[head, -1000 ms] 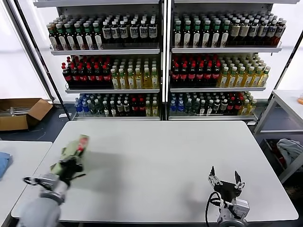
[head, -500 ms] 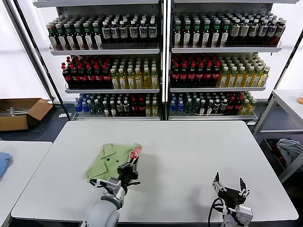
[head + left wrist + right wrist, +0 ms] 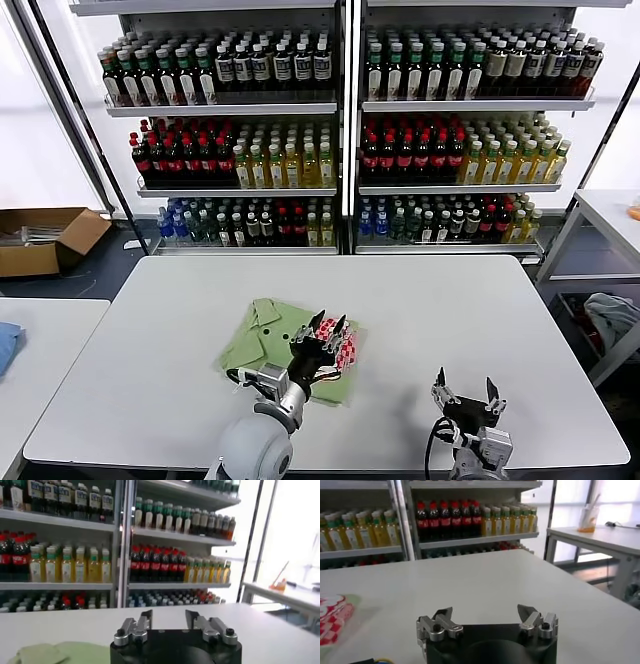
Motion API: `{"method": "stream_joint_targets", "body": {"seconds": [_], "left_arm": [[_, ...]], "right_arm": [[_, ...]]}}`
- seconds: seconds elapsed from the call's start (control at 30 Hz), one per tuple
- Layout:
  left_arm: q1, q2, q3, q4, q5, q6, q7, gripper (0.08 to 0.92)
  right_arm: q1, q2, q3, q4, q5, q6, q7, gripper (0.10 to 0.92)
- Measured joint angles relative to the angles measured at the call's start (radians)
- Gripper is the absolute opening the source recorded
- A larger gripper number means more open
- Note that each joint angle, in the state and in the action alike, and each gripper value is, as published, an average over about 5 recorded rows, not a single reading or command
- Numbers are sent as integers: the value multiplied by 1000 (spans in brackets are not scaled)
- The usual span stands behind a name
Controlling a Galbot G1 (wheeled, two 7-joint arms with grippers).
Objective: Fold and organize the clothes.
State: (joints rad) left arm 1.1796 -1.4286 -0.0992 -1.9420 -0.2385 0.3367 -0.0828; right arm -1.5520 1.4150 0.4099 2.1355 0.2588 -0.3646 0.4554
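My left gripper should back off and my right gripper should pull the logo end [image 3: 347, 358] square, because the folded shirt [image 3: 262, 342] slants under my left gripper.
A light green collared shirt [image 3: 268, 342] lies on the white table [image 3: 430, 310] left of the middle, folded, with its red-and-white checkered logo [image 3: 346, 352] at its right end. My left gripper [image 3: 328, 332] is open and empty, over the shirt's logo end. In the left wrist view the gripper [image 3: 168, 617] is open, with green fabric [image 3: 70, 653] low beside it. My right gripper [image 3: 463, 394] is open and empty near the table's front edge, right of the shirt. In the right wrist view it [image 3: 485, 614] is open, and the checkered logo [image 3: 332, 616] shows at the side.
Shelves of bottles [image 3: 345, 130] stand behind the table. A cardboard box [image 3: 45, 236] lies on the floor at the left. A blue cloth [image 3: 5, 346] lies on a side table at the left. A pale bluish-grey bundle [image 3: 612, 316] sits under a table at the right.
My left arm has swung from the table's left edge to its middle, carrying the bunched shirt. The shirt now lies flat and the left gripper is open. The right gripper shifted slightly.
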Motion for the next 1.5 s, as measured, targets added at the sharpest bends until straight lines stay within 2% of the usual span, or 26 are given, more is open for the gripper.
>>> {"method": "stream_joint_targets", "body": {"seconds": [0.27, 0.4, 0.67, 0.87, 0.97, 1.07, 1.23, 1.33, 1.5], "left_arm": [[25, 22, -54, -20, 26, 6, -32, 728], [50, 50, -117, -42, 61, 19, -47, 808], [111, 90, -251, -87, 85, 32, -75, 823], [153, 104, -326, -112, 86, 35, -85, 823], [170, 106, -351, -118, 86, 39, -90, 823], [184, 107, -366, -120, 85, 42, -93, 823], [202, 105, -378, -120, 85, 46, -95, 823], [206, 102, -379, -120, 84, 49, -97, 823], [210, 102, -380, -121, 80, 54, -100, 823]], "right_arm": [[106, -17, -85, -16, 208, -76, 0, 823], [188, -16, -145, -37, 309, -117, 19, 823], [347, 1, -268, -124, 435, -168, 70, 801], [424, 9, -317, -192, 486, -187, 106, 652], [444, 12, -327, -214, 498, -193, 121, 613], [453, 12, -329, -220, 502, -198, 134, 640], [450, 5, -320, -210, 496, -204, 143, 769], [444, 4, -313, -203, 487, -206, 145, 813], [448, 12, -317, -215, 470, -209, 138, 801]]}}
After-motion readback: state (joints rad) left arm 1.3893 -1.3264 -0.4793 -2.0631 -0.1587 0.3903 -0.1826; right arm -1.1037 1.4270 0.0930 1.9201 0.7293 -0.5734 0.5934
